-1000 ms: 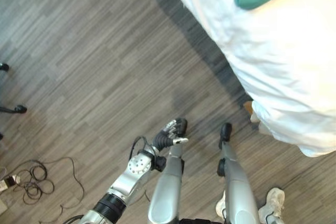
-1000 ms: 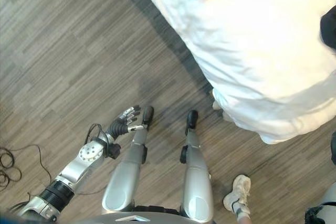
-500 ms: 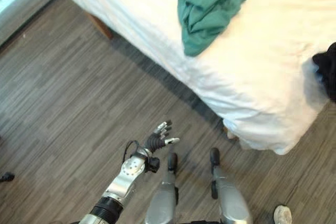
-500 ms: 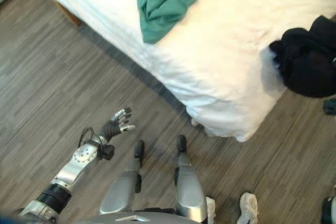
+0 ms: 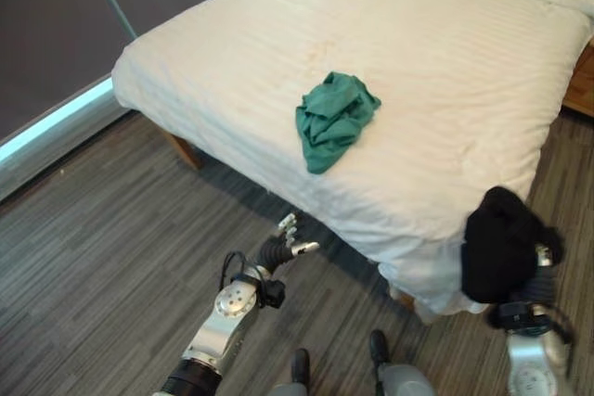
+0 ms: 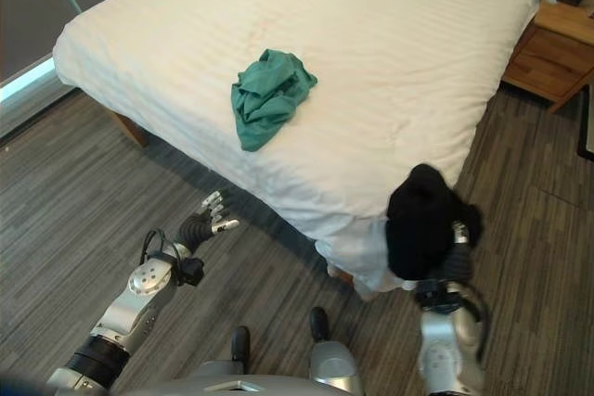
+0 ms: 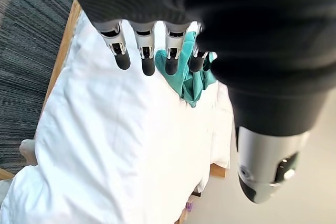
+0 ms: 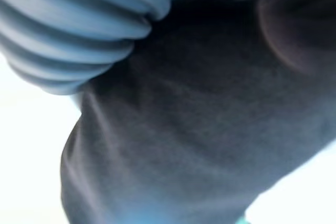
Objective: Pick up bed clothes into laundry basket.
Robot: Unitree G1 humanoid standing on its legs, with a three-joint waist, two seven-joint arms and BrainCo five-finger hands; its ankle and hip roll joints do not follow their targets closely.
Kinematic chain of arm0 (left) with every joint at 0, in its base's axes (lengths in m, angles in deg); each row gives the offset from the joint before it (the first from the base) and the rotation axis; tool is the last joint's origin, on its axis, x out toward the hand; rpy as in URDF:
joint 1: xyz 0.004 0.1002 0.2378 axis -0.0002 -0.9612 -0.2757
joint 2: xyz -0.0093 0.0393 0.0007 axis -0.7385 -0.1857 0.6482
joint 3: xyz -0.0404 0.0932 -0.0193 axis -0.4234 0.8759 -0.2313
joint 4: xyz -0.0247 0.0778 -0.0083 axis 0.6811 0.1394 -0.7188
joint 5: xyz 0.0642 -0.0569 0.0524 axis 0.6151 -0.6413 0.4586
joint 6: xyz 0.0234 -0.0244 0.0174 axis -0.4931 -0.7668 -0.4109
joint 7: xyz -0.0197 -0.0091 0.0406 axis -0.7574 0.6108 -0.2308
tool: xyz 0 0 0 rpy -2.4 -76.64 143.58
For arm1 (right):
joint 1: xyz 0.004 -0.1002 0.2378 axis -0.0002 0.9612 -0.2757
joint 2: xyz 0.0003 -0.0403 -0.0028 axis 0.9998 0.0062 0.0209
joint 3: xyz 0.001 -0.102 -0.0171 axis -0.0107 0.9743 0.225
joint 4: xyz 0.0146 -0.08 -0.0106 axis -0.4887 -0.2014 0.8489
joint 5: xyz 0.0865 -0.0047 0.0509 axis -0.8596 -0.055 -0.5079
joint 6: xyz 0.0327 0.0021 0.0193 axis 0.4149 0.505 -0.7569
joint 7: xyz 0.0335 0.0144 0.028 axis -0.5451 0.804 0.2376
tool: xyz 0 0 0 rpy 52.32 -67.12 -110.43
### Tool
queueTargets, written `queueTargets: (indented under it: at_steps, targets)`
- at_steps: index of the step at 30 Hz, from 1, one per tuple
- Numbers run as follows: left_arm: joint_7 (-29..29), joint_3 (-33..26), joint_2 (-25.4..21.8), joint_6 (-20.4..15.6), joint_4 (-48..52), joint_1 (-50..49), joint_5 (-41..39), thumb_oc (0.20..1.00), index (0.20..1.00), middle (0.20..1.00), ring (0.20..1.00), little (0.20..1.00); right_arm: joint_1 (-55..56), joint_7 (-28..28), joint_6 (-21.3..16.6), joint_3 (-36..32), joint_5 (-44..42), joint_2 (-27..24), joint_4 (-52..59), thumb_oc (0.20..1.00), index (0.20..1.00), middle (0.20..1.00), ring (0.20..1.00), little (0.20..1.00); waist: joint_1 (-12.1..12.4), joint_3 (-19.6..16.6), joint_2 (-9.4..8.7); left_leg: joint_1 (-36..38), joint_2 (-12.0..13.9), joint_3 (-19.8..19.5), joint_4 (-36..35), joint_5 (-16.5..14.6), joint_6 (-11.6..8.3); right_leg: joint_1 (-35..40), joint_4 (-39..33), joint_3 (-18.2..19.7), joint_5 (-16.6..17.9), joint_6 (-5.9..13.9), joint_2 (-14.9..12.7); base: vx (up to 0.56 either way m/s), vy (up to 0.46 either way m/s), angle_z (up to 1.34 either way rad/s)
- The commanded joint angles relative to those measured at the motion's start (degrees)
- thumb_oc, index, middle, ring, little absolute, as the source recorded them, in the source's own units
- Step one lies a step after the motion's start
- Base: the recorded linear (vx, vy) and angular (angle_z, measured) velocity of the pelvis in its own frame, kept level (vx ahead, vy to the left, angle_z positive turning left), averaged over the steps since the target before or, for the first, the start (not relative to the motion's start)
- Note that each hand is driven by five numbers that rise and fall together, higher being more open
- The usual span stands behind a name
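Note:
The green garment is piled up in overlapping folds, so it will stay bunched and its loose ends will droop when I carry it.
A crumpled green garment lies on the white bed, near its front edge. My left hand hovers open above the floor, just short of that edge, fingers straight and holding nothing. In the left wrist view its fingers point at the green garment. A black garment is bunched over my raised right hand by the bed's near corner. The black cloth also lies right against the right wrist camera.
A wooden nightstand stands beyond the bed's right side. A dark wall with a pale lit strip runs along the left. A wooden bed leg shows under the left corner. Grey plank floor surrounds the bed.
The camera has tilted up from the floor to the whole bed. My right hand with the black garment now shows at the lower right. The left hand stays open.

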Motion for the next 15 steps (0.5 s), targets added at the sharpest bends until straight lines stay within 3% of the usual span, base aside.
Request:
queueTargets:
  at_steps: [1, 7, 12, 15]
  targets:
    - [-1.34, -2.01, -0.30, -3.96, -0.66, 1.99, -0.01, 1.000, 1.000, 1.000, 1.000, 1.000, -1.97, 5.08, -0.30, 2.98, -0.75, -2.27, 4.10, 0.200, 0.200, 0.200, 0.200, 0.200, 1.76, -2.35, -3.07, 4.64, -2.77, 2.22, 0.99, -4.16, 4.02, -1.22, 3.26, 1.68, -0.04, 0.77, -2.21, -0.03, 0.046, -0.03]
    - [-3.43, -4.23, -0.16, -5.40, -0.57, 4.39, 1.17, 1.000, 1.000, 1.000, 1.000, 1.000, -2.11, 7.15, 0.47, 3.85, 2.74, -6.13, 6.08, 0.200, 0.200, 0.200, 0.200, 0.200, 2.36, -2.53, -3.47, 4.96, -3.09, 2.53, 0.93, -4.18, 4.21, -1.13, 3.24, 2.04, 0.19, 0.86, -2.24, 0.00, 0.012, -0.08]
    - [-11.79, -7.70, -3.88, -5.69, 0.59, 17.81, 7.39, 1.000, 1.000, 1.000, 1.000, 1.000, -5.03, 4.75, -0.34, 2.96, 1.91, -6.75, 5.66, 0.200, 0.200, 0.200, 0.200, 0.200, 1.57, -2.66, -3.58, 4.96, -2.78, 2.99, 0.66, -4.21, 3.70, -1.15, 2.93, 1.82, 0.21, 0.86, -2.18, 0.00, 0.000, 0.00]
    - [-15.86, -7.05, -6.24, -4.64, -3.57, 28.59, 10.12, 1.000, 1.000, 1.000, 1.000, 1.000, -5.85, 4.37, 0.48, 4.37, 2.77, -8.07, 5.58, 0.200, 0.200, 0.200, 0.200, 0.200, 0.58, -2.72, -3.40, 5.04, -2.48, 3.37, 0.66, -4.26, 3.29, -1.07, 2.41, 1.75, 0.45, 0.89, -1.91, 0.00, 0.000, 0.00]
